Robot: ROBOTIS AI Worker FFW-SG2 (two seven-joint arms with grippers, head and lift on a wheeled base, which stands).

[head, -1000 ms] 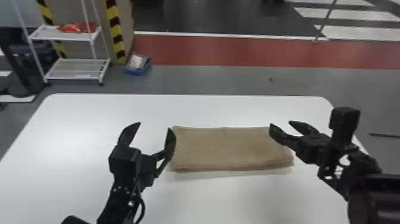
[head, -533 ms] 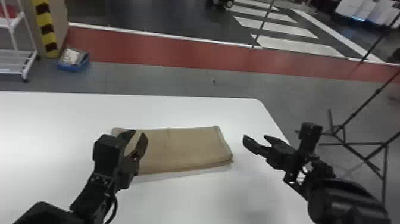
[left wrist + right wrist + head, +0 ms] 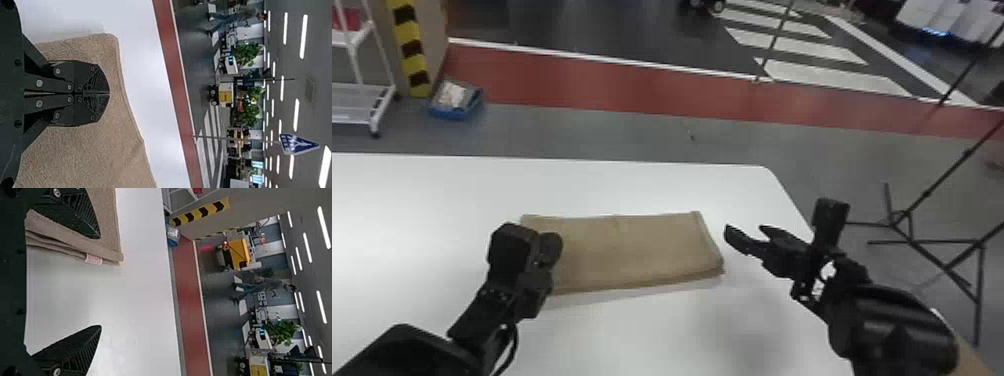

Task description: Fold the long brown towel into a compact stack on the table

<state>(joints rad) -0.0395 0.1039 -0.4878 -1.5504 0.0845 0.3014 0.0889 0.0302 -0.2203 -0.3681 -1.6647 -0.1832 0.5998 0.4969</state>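
My gripper will lift the brown towel's end [image 3: 706, 246], and the end will bend up and fold over with its layers together, because layered edges [image 3: 70, 250] lie stacked beside the tag.
The brown towel [image 3: 637, 250] lies as a flat, folded rectangle on the white table [image 3: 642, 335]. My left gripper [image 3: 551, 246] is over the towel's left end. In the left wrist view the left gripper [image 3: 109, 94] is shut, its fingers pressed together above the cloth [image 3: 90, 156], with no fabric visible between them. My right gripper [image 3: 746, 233] stands open just off the towel's right end. In the right wrist view the right gripper [image 3: 99, 282] has its fingers wide apart, one over the towel [image 3: 109, 219] near its layered, tagged edge, the other over bare table.
Beyond the table's far edge, a blue bin [image 3: 456, 101] and a white wire rack [image 3: 362, 102] stand on the floor at the left. Black tripod legs [image 3: 927, 240] are off the table's right side. Bare tabletop surrounds the towel.
The head view has swung rightward, shifting the towel and table leftward in it. My left gripper has gone from open to shut over the towel's left end; the right gripper stays open.
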